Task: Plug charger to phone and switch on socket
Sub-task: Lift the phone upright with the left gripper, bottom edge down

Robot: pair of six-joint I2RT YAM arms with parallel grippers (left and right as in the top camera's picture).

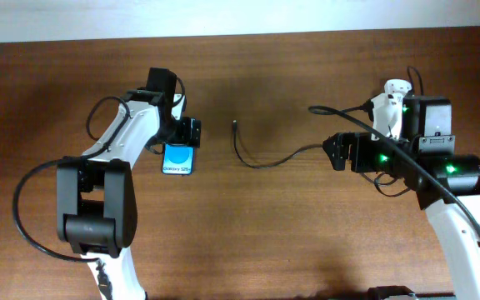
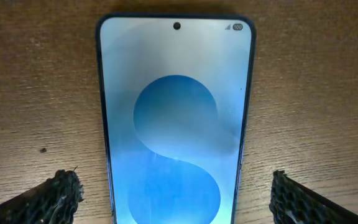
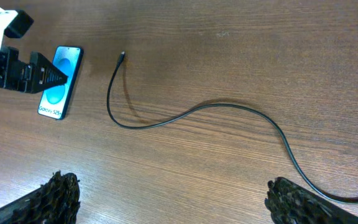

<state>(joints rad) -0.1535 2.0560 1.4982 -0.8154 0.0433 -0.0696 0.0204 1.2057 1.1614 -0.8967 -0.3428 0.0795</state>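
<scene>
The phone lies flat and its text end (image 1: 177, 168) points toward the robot's base, not toward the charger, so the robot's left gripper should first pick up the phone and turn it toward the plug tip (image 1: 234, 124).
The phone (image 1: 177, 160) lies flat on the wooden table, its blue screen up and a white text strip at its near end. My left gripper (image 1: 190, 133) hovers over it, open. In the left wrist view its fingertips (image 2: 176, 186) straddle the phone (image 2: 176, 93) with a gap on each side. The charger (image 1: 261, 164) is a thin black cable curving across the table's middle, its plug tip (image 1: 235, 125) free, right of the phone. My right gripper (image 1: 333, 152) is open and empty (image 3: 173, 193) above bare wood near the cable (image 3: 216, 106). The socket (image 1: 387, 104) is mostly hidden behind the right arm.
The right wrist view shows the phone (image 3: 67, 71) at far left with the left gripper (image 3: 39, 78) over it, and the plug tip (image 3: 123, 55) about a phone-length to its right. The white wall edge (image 1: 240, 21) runs along the back of the table.
</scene>
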